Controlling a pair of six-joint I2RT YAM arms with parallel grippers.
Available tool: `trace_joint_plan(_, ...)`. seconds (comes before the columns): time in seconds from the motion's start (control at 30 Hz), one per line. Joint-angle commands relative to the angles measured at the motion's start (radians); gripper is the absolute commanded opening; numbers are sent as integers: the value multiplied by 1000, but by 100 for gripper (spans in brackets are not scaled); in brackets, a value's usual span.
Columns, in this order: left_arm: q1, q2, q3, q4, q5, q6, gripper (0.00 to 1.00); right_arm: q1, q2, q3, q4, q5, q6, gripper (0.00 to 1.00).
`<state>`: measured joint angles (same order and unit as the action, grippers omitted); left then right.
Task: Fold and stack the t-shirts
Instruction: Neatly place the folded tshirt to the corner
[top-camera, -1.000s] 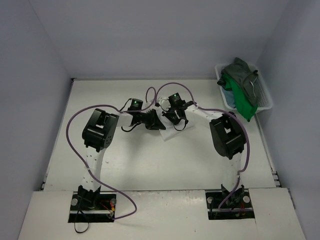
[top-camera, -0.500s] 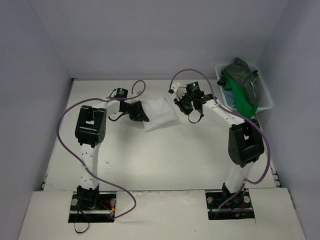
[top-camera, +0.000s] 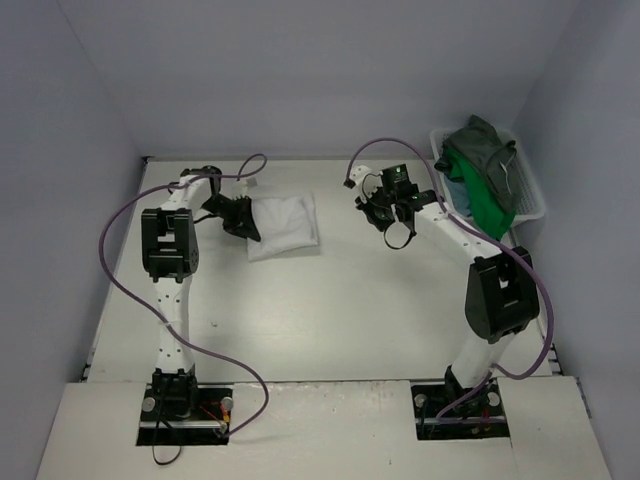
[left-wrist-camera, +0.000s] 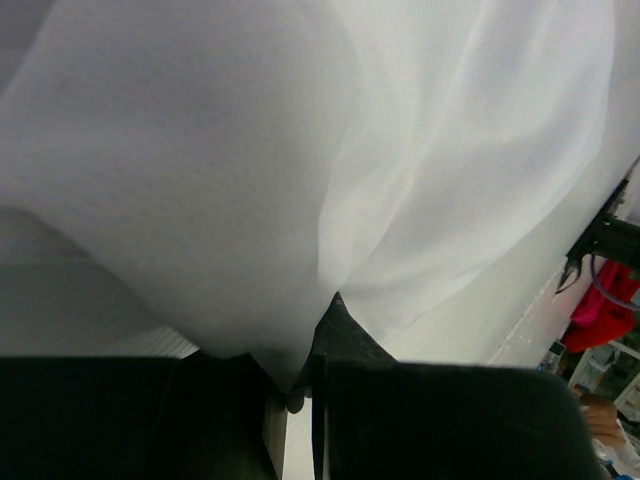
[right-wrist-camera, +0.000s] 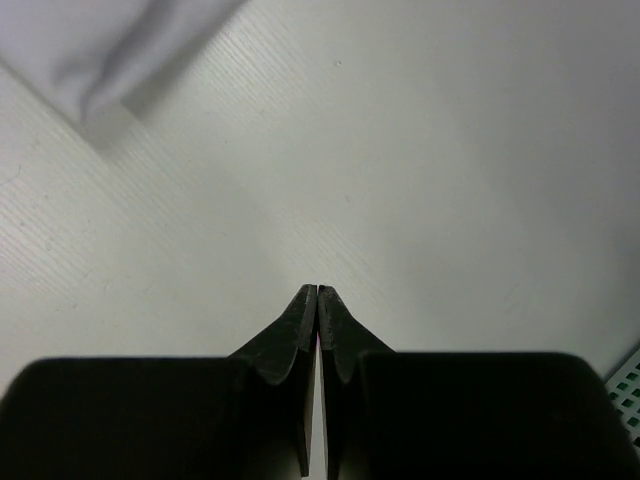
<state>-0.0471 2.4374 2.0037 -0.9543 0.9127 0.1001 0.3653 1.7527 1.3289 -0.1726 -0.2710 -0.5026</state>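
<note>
The back corner (top-camera: 160, 178) lies open and the robot's left gripper has the folded white t-shirt (top-camera: 284, 226) by its edge, so the robot should go on pulling until the t-shirt lies in that corner.
A folded white t-shirt (top-camera: 283, 224) lies on the table at the back left. My left gripper (top-camera: 245, 218) is shut on its left edge; in the left wrist view the white cloth (left-wrist-camera: 300, 170) fills the frame and runs down between the black fingers (left-wrist-camera: 345, 330). My right gripper (top-camera: 380, 212) hovers right of the shirt, apart from it, shut on nothing; its pressed fingertips (right-wrist-camera: 317, 294) point at bare table, with a corner of the white shirt (right-wrist-camera: 120, 50) at upper left. Dark grey-green (top-camera: 488, 150), bright green (top-camera: 480, 200) and teal-blue (top-camera: 458, 190) t-shirts fill the basket.
The white mesh basket (top-camera: 530, 195) stands at the back right corner against the wall. Purple cables loop above both arms. The table (top-camera: 330, 310) is bounded by walls at the back and sides.
The left gripper has dragged the white t-shirt left and toward the back. The right gripper let go of it, swung right and shut again.
</note>
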Motion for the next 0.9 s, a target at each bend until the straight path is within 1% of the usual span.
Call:
trace_joint_plan(0.0,81,-34,23,-106,-305,200,0,-15,-87,-13,12,-20,-16,0)
trace_joint_plan(0.07,96,-57,21,-115,-369,236,0,-19,-94,-19,12,-25,-16,0)
trace_joint_plan(0.1,99,-64,18,-116,-438,266,0,-22,-102,-25,12,-30,-13,0)
trace_joint_plan(0.2,116,-83,12,-118,-538,315,0,-23,-119,-37,13,-36,-11,0)
trace_joint_plan(0.23,122,-86,12,-115,-596,325,0,-23,-125,-42,12,-37,-10,0)
trace_joint_plan(0.37,176,-97,38,-104,-721,362,0,-28,-156,-63,12,-43,-8,0)
trace_joint_plan(0.53,211,-124,59,-29,-903,408,0,-45,-197,-102,18,-54,-10,0)
trace_joint_plan(0.6,230,-124,85,-1,-948,409,0,-51,-211,-112,19,-62,-10,0)
trace_joint_plan(0.73,259,-95,162,3,-1008,408,0,-66,-232,-138,21,-74,-11,0)
trace_joint_plan(0.87,276,-72,210,71,-1116,435,0,-78,-243,-157,24,-83,-10,0)
